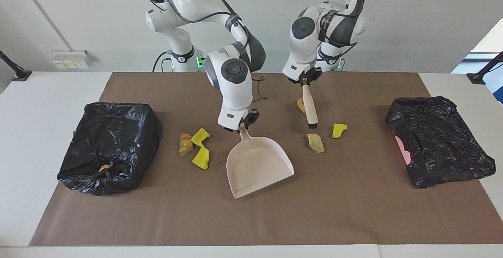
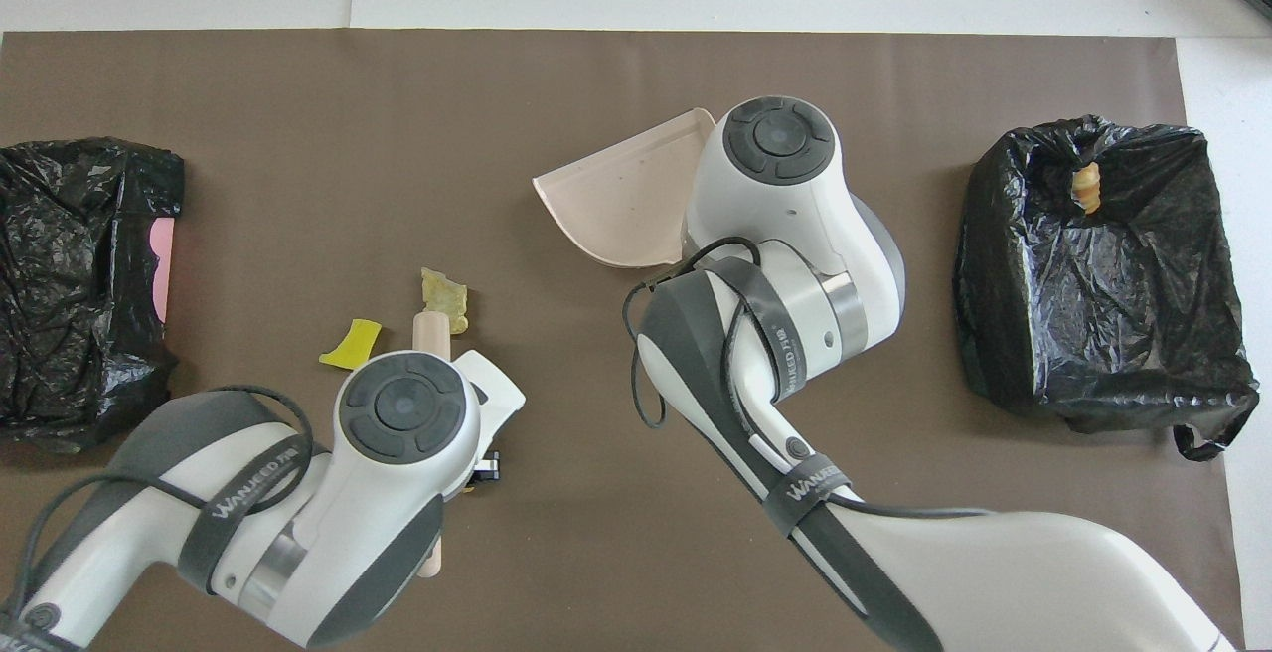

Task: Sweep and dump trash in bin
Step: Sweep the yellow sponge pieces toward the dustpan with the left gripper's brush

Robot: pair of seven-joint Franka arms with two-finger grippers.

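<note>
The yellow piece (image 2: 352, 344) is across the brush from the dustpan, so next I bring the brush behind the yellow piece with my left gripper before I sweep.
My right gripper (image 1: 240, 126) is shut on the handle of the beige dustpan (image 1: 259, 163), whose mouth is turned away from the arms, toward the far edge of the table from them. Beside the pan, toward the right arm's end, lie two yellow sponge pieces (image 1: 201, 148) and a bread-like lump (image 1: 184, 144). My left gripper (image 1: 304, 82) is shut on a beige brush (image 1: 310, 108) that hangs bristles-down over a brown lump (image 1: 300, 104). A pale chunk (image 1: 315, 142) and a yellow piece (image 1: 338, 130) lie close by. The black-bagged bin (image 1: 110, 146) stands at the right arm's end.
A scrap (image 2: 1086, 187) lies at the bin's rim. A second black bag over something pink (image 1: 438, 140) sits at the left arm's end. The brown mat (image 1: 251, 218) covers the table. In the overhead view my right arm hides the sponge pieces beside the pan.
</note>
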